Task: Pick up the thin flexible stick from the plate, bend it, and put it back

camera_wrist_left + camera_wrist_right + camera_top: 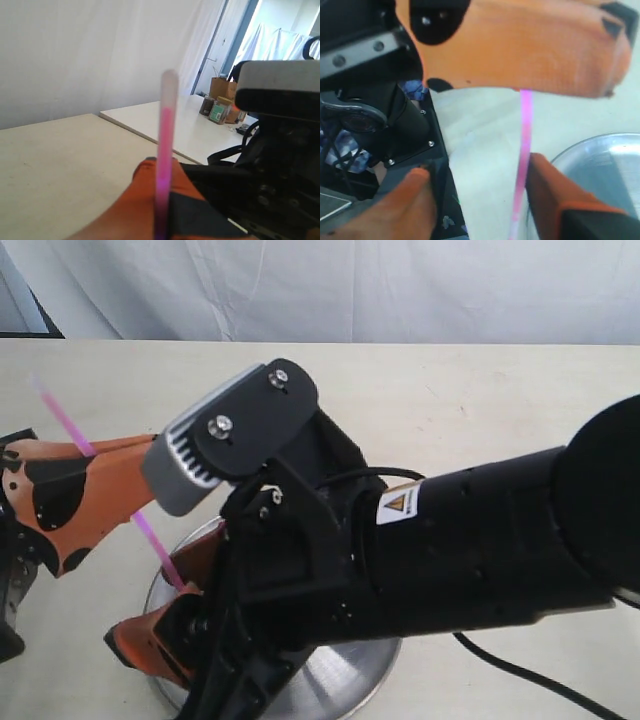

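Note:
The stick (70, 427) is in my left gripper outside the plate's rim, so my right gripper should take hold of the stick's lower end (178, 581) before my left gripper lets go.
The thin pink stick (62, 415) hangs in the air, slanting down toward the steel plate (340, 675). My left gripper (105, 465) is shut on it partway along. In the left wrist view the stick (166, 145) rises from between the orange fingers (145, 200), pale tip uppermost. My right gripper (170, 605) stands open at the stick's lower end, above the plate's left rim. In the right wrist view the stick (524, 150) runs close against one orange finger (555, 195); the other finger (395, 205) is well apart. The plate's rim (605, 160) lies just beyond.
The right arm's black body (470, 540) and grey wrist camera (195, 455) cover much of the plate and table. A black cable (520, 670) trails at the lower right. A second table with jars and a paper bag (220, 100) stands beyond the left gripper.

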Motion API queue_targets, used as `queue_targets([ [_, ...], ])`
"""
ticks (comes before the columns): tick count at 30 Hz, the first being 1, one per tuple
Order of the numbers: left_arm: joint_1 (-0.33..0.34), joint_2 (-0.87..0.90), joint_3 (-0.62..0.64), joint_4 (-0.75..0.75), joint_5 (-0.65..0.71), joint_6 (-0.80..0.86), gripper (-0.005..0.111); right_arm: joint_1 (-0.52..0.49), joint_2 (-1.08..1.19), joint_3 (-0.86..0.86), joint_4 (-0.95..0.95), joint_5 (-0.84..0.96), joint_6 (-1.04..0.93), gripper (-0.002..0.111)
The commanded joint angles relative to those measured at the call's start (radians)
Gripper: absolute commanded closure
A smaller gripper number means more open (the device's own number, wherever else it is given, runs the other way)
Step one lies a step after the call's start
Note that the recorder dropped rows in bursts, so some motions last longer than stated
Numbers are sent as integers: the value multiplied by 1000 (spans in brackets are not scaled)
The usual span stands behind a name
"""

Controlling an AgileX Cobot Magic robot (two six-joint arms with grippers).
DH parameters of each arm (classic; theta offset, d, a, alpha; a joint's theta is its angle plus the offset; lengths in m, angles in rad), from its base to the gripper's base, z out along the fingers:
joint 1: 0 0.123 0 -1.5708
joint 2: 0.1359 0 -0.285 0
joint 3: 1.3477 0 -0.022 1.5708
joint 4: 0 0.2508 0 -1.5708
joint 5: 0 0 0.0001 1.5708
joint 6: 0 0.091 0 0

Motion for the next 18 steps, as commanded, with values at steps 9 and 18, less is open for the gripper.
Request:
queue_targets([
  [9,-1,6,-30,-61,-84,-23,106,1,-8,8,-231,-64,171,64],
  [18,-1,6,-30,-63,-188,-100,106,1,107,8,-315,-162,171,108],
])
